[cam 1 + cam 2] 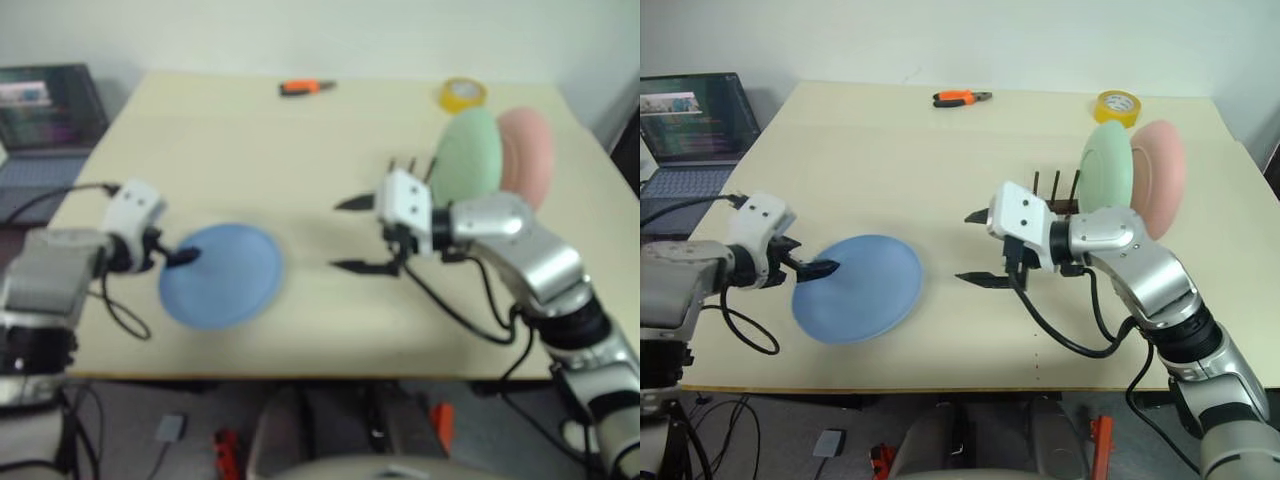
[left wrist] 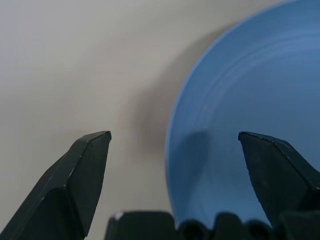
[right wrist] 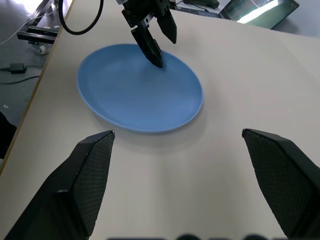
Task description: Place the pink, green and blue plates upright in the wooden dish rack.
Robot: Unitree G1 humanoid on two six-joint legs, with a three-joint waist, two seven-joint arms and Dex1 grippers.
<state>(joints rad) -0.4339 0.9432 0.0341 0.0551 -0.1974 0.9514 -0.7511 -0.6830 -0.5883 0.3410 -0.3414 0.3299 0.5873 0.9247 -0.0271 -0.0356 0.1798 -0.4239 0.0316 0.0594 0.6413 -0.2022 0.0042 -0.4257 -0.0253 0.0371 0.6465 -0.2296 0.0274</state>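
Observation:
My left gripper should lift the blue plate by the plate's rim and hand it to my right gripper, since it lies flat far away from the dish rack.
The blue plate lies flat on the table near the front left. My left gripper is open at the plate's left rim. In the left wrist view, one finger is over the table and the other over the blue plate. My right gripper is open and empty, pointing left towards the plate from a hand's width away. The green plate and the pink plate stand upright in the wooden dish rack, whose pegs show behind my right hand.
A laptop sits off the table's left side. Orange-handled pliers and a yellow tape roll lie at the far edge. The table's front edge runs close below the blue plate.

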